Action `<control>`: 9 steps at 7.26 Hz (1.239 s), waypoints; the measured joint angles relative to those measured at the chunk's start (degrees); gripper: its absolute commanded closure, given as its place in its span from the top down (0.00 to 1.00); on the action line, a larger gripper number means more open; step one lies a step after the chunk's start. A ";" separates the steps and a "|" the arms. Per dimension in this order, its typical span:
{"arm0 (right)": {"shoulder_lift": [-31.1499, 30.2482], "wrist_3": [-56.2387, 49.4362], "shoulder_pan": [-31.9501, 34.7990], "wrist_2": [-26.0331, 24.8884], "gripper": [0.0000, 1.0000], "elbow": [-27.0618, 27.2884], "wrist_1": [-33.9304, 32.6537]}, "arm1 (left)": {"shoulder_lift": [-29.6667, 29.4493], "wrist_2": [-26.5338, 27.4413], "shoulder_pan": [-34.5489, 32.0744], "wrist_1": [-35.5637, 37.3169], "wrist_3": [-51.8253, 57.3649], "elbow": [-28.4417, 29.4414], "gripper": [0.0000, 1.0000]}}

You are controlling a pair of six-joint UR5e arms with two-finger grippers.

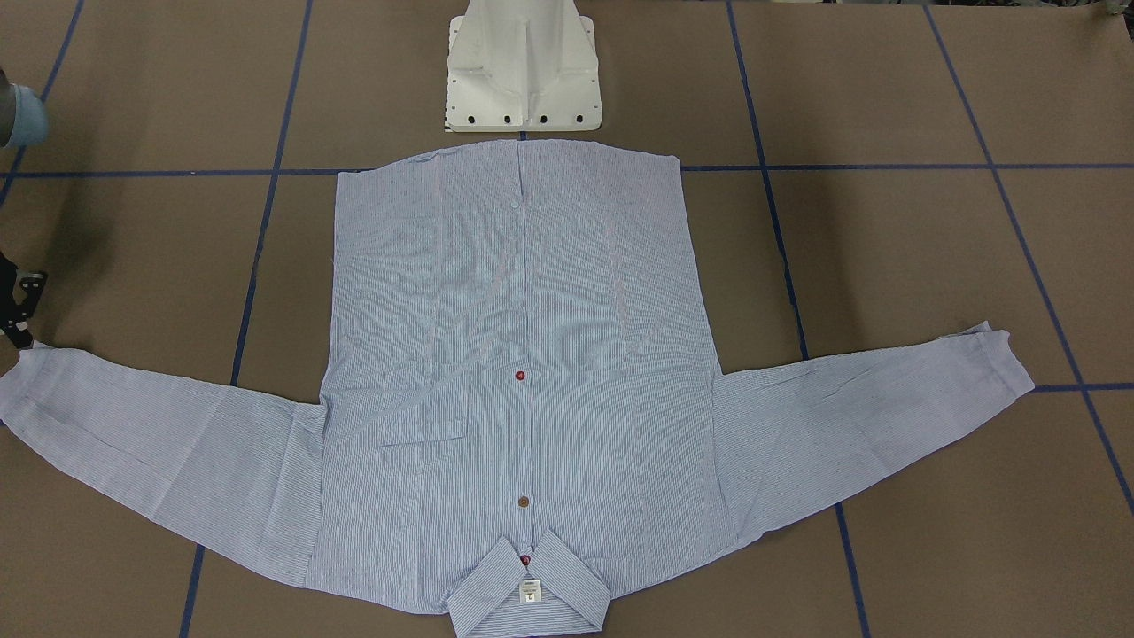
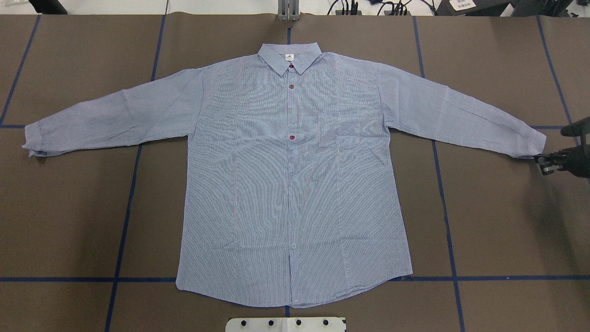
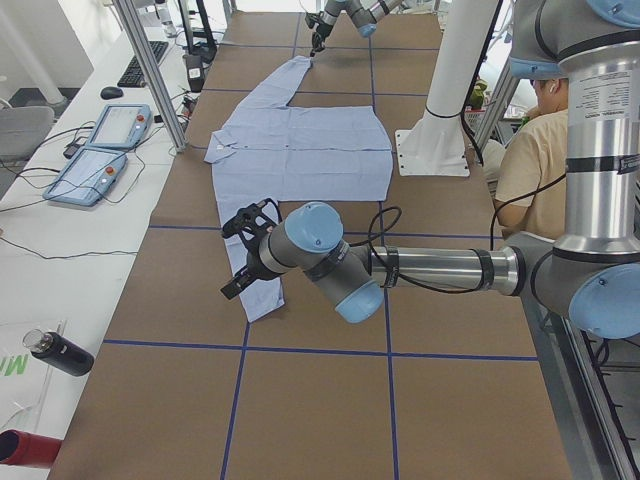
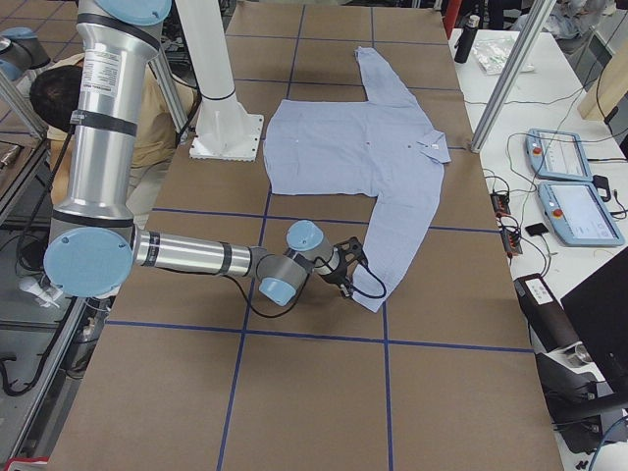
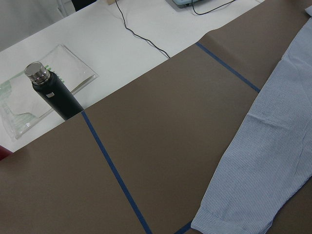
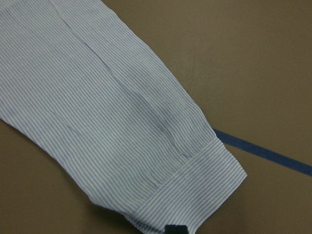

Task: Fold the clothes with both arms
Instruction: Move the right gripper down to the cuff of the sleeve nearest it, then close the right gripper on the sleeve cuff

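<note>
My right gripper's closed fingers are only at the very edge of the cuff, so next I open them, move inward toward the cuff's seam and pinch more cloth before lifting.
The light-blue striped shirt (image 2: 295,175) lies flat and front up, buttoned, with both sleeves spread, collar at the far side from the robot. My right gripper (image 2: 545,163) is low at the end of the right-hand sleeve cuff (image 6: 195,180). Its black fingertip (image 6: 175,229) meets the cuff's edge, and it looks shut on the cuff. It also shows at the front-facing view's left edge (image 1: 19,332). My left gripper (image 3: 238,255) hovers above the other sleeve's cuff (image 5: 234,219). It shows only in the exterior left view, so I cannot tell its state.
The white pedestal base (image 1: 523,71) stands just behind the shirt's hem. A dark bottle (image 5: 51,92) and a plastic bag lie on the white side table beyond the left cuff. Two tablets (image 3: 100,150) sit there too. A person (image 3: 540,160) sits behind the robot.
</note>
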 measured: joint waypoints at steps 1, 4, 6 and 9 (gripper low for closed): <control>0.48 0.20 0.55 0.04 0.00 0.10 -0.14 | 0.03 0.00 0.00 -0.01 -0.02 0.00 1.00; 2.33 4.83 1.14 0.54 0.72 0.08 -1.96 | 0.08 0.00 0.00 -0.01 -0.03 0.02 1.00; 2.31 15.50 1.16 1.32 0.67 -0.28 0.54 | 0.04 0.00 0.02 -0.05 -0.03 0.02 1.00; 1.57 15.76 1.15 0.73 0.42 -2.12 1.81 | 0.00 0.00 0.02 -0.09 -0.03 0.00 1.00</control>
